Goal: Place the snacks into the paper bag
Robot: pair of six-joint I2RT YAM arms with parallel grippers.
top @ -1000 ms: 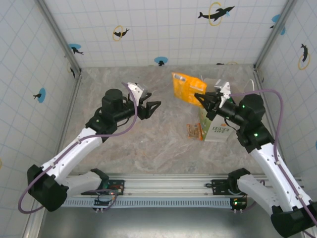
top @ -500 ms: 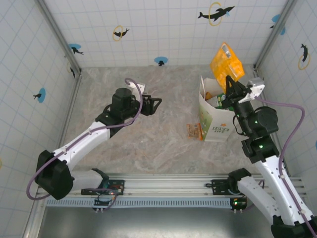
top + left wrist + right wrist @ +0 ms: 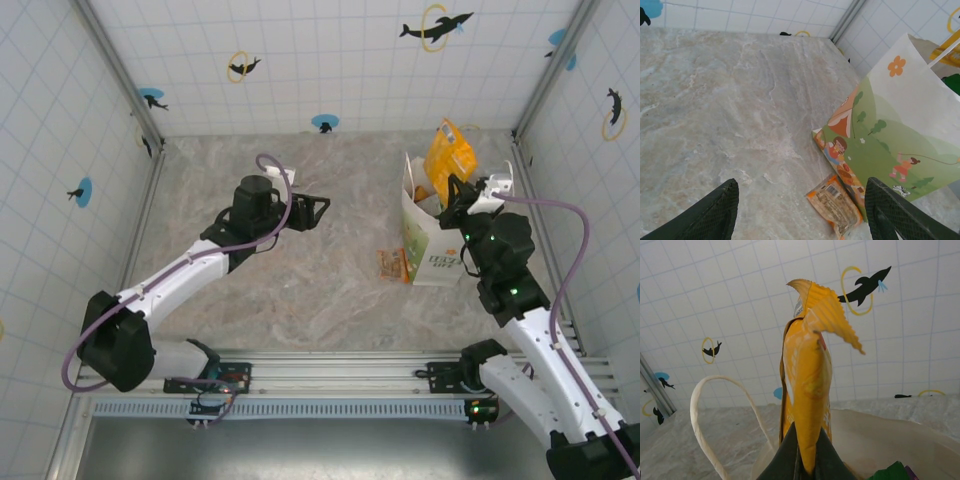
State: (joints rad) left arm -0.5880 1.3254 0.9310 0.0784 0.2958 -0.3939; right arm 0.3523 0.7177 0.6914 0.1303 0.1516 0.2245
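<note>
I should pinch the packet's free corner with my left gripper and pull the packet clear, because the orange packet lies against the bag's foot (image 3: 406,268), across from my right gripper.
The white paper bag (image 3: 432,248) stands upright at the right of the table, its mouth open. My right gripper (image 3: 457,193) hovers over that mouth, shut on a yellow-orange snack packet (image 3: 449,152) that sticks up from the jaws. In the right wrist view the packet (image 3: 808,370) rises from the closed fingers (image 3: 785,460), with a bag handle (image 3: 704,400) to the left and a green packet (image 3: 894,472) inside the bag. A small orange packet (image 3: 392,265) lies flat on the table against the bag's left foot. My left gripper (image 3: 318,210) hangs open over the table's middle, aimed toward that packet (image 3: 835,204) and the bag (image 3: 890,140).
Tiled walls with dolphin stickers close the table on three sides. The bag stands close to the right wall (image 3: 590,120). Bare marble tabletop (image 3: 300,290) lies between my left gripper and the bag.
My right gripper carried the yellow-orange packet from left of the bag up over its mouth, then lowered it a little. My left gripper shifted slightly right, still open.
</note>
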